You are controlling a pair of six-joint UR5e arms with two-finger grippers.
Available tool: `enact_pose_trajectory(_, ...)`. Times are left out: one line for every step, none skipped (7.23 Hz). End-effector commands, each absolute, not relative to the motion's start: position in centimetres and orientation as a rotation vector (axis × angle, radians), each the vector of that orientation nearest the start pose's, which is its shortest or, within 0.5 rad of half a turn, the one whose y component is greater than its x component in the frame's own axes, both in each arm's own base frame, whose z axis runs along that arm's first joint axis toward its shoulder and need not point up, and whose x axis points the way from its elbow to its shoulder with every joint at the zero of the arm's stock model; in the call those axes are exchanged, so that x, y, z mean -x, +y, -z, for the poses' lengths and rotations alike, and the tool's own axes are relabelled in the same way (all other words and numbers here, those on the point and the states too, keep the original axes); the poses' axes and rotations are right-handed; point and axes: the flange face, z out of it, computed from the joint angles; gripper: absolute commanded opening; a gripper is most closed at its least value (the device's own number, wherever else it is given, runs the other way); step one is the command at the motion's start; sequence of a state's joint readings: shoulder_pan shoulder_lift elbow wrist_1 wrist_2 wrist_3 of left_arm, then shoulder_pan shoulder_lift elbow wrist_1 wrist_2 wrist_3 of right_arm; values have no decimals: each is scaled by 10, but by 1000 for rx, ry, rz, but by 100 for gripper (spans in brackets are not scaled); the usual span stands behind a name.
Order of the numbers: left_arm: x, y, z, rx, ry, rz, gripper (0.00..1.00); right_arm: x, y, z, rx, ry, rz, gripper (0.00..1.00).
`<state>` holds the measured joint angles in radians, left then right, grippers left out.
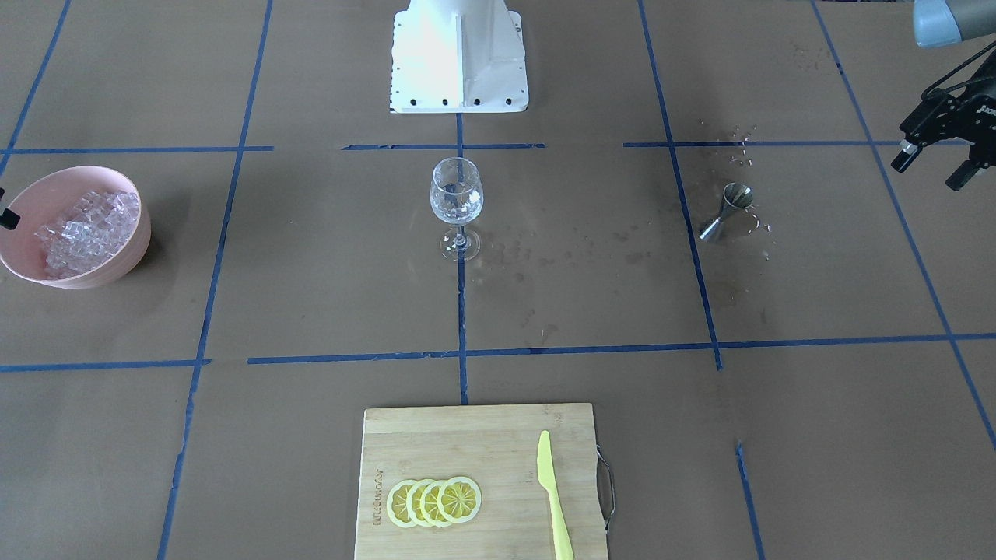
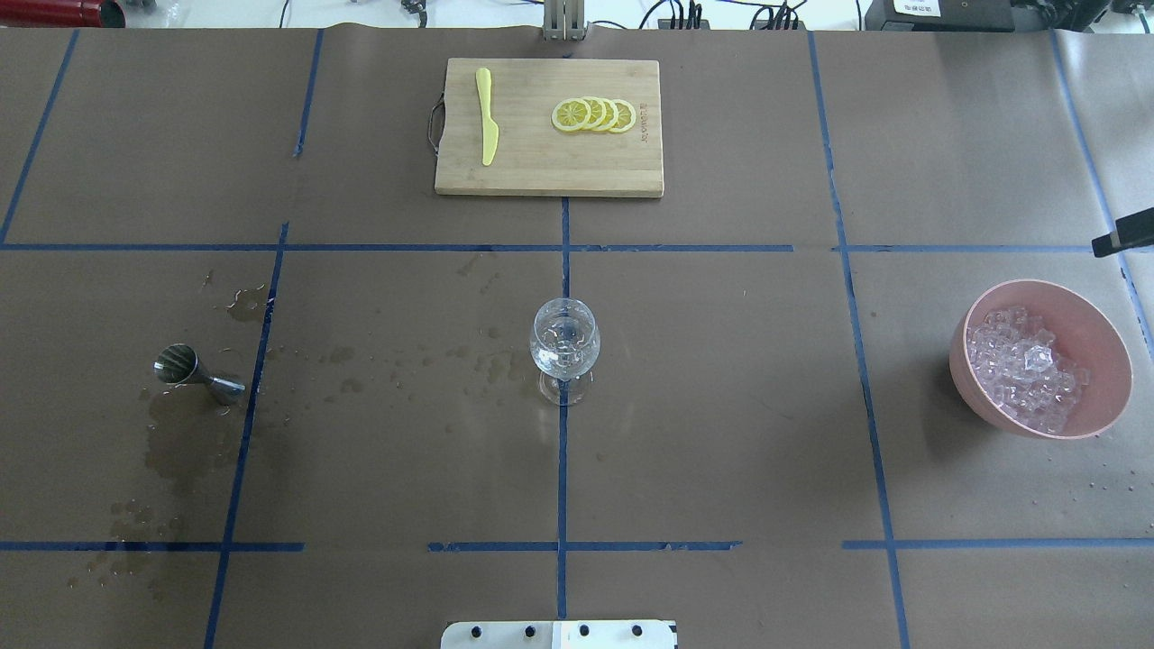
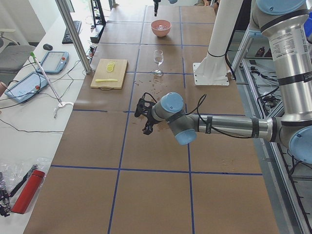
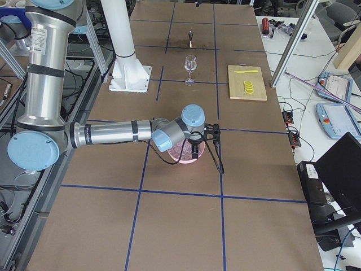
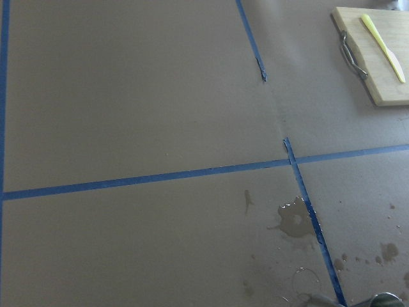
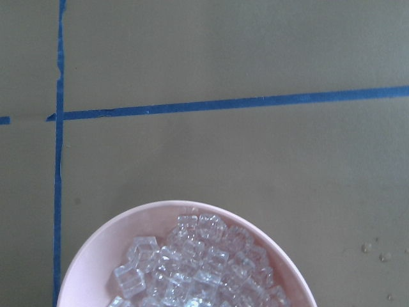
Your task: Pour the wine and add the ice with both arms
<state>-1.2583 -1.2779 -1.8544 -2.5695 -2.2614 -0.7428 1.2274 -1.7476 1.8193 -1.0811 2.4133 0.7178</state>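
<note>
An ice cube (image 1: 80,229) will come loose alone when I lift it from the pink bowl, because edges and gaps (image 6: 137,267) can be seen between the ice cubes.
A wine glass (image 1: 457,198) with some clear liquid in it stands upright at the table's middle (image 2: 564,342). A pink bowl (image 1: 134,260) holds many clear ice cubes (image 1: 89,229), which also show in the overhead view (image 2: 1023,370) and the right wrist view (image 6: 198,268). Of my right gripper (image 2: 1122,236) only a black tip shows beside the bowl in the front view; it is open and empty, raised above the ice. My left gripper (image 1: 934,167) is open and empty, raised beyond a steel jigger (image 1: 727,210) that lies on its side (image 2: 194,371).
A wooden cutting board (image 2: 541,171) at the near side holds lemon slices (image 2: 595,114) and a yellow knife (image 2: 487,126). Wet stains (image 2: 180,451) spread around the jigger. The white pedestal (image 1: 459,54) stands behind the glass.
</note>
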Motion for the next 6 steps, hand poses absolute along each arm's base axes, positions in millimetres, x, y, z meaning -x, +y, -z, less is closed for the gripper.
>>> enact_pose_trajectory(-52,-392,-530,-505,1015,48,100,130,-409,-556,54,-925,-203,100)
enact_pose_trajectory(-52,-392,-528,-507,1015,51,100,134,-405,-560,65,-914,-204,100)
enact_pose_trajectory(-52,-391,-528,-509,1016,50,100,146,-401,-560,95,-909,-213,100)
enact_pose_trajectory(-52,-391,-527,-509,1017,51,100,154,-401,-559,103,-909,-207,100)
enact_pose_trajectory(-52,-391,-527,-509,1017,51,100,158,-401,-560,108,-906,-202,100)
enact_pose_trajectory(-52,-391,-527,-511,1017,50,100,163,-401,-560,105,-898,-196,99)
